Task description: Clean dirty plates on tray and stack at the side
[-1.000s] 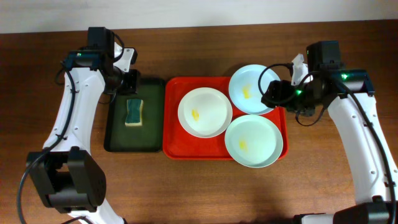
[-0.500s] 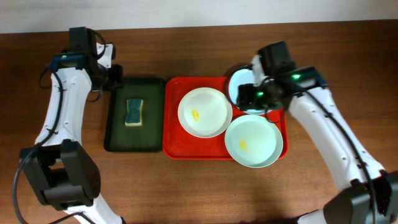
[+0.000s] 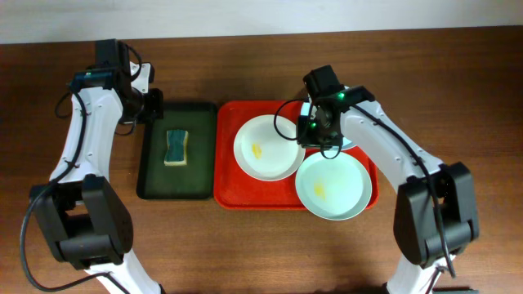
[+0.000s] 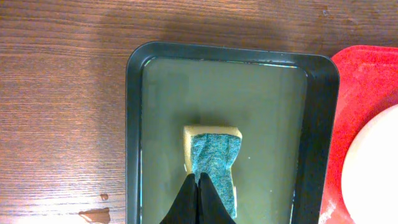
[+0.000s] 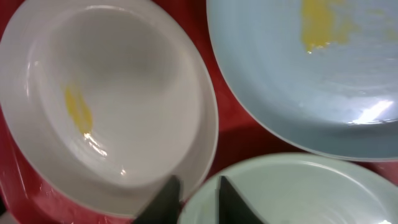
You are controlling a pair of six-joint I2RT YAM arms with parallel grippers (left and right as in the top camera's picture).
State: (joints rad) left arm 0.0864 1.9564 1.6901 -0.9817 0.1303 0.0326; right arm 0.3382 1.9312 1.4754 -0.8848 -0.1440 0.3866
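Note:
The mint green plate's rim and the white (image 5: 199, 185) plate's rim touch under my right gripper, so next I grab the white rim (image 5: 212, 138) facing the pale blue plate.
Three plates lie on the red tray (image 3: 229, 163): a white plate (image 3: 265, 147) (image 5: 118, 93) at the left, a pale blue plate (image 5: 311, 81) at the back right, largely under my right arm in the overhead view, and a mint green plate (image 3: 331, 186) (image 5: 292, 193) at the front right. Each one shows a yellow smear. My right gripper (image 3: 315, 135) (image 5: 199, 183) is low where the white and mint plates meet, its jaws still slightly open above the white plate's rim. My left gripper (image 3: 152, 106) (image 4: 199, 177) is shut and empty, above the sponge (image 4: 211, 158).
A dark green tray (image 3: 155, 171) (image 4: 134, 124) sits left of the red tray, with a yellow and blue-green sponge (image 3: 176, 147) lying in it. A few drops of water (image 4: 93, 214) mark the wooden table left of that tray.
My right arm swung left from the red tray's right edge to the white plate's rim, and its jaws narrowed. The left arm drew back slightly to the left.

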